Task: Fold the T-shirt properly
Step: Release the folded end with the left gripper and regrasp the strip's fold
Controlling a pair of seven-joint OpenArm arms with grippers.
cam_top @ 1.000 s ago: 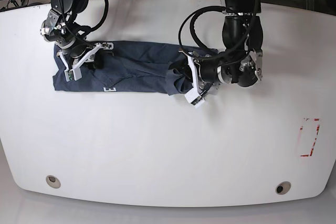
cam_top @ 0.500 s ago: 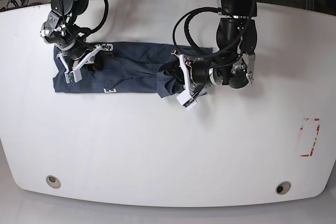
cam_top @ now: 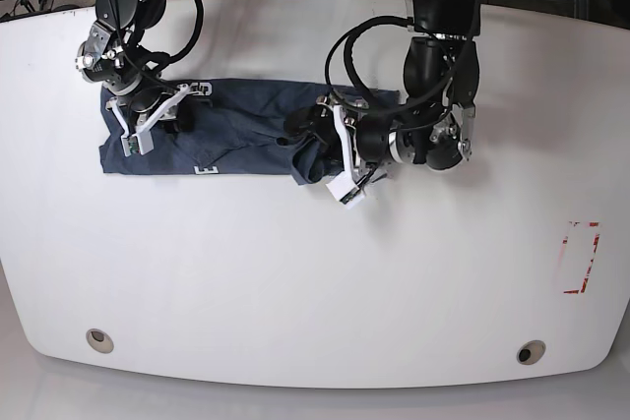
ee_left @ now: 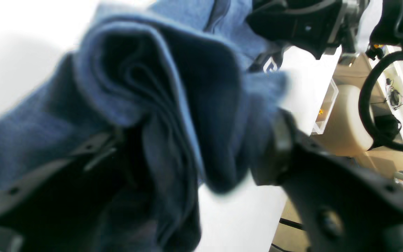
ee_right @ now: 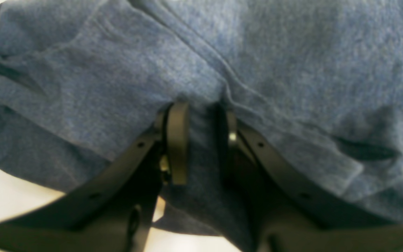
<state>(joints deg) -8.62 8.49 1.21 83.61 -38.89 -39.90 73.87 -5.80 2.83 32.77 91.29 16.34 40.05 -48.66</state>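
The T-shirt's thick fold (cam_top: 309, 161) bunches up inside my left gripper's open fingers, so my left gripper should spread it flat and pin the T-shirt's end (cam_top: 387, 98) down.
The dark blue T-shirt (cam_top: 246, 130) lies as a long folded band across the back of the white table, with bits of white print along its edges. My right gripper (cam_top: 148, 117) sits on the band's left end. In the right wrist view its fingers (ee_right: 177, 147) stand close together, shut on a pinch of T-shirt (ee_right: 275, 70). My left gripper (cam_top: 335, 150) is at the band's right end, where the cloth is bunched and turned over leftward. In the left wrist view that gripper (ee_left: 187, 147) stands open, with a thick fold of T-shirt (ee_left: 135, 70) lying between the spread fingers.
The table (cam_top: 295, 282) stretches white and bare toward the front. A red-outlined rectangle (cam_top: 581, 258) marks its right side. Two round holes (cam_top: 98, 340) (cam_top: 531, 352) sit near the front edge. Cables and stands crowd the area behind the table.
My left gripper has travelled leftward, dragging the shirt's right end over toward the middle, and its fingers have spread apart. The right gripper has stayed put, still pinching the left end.
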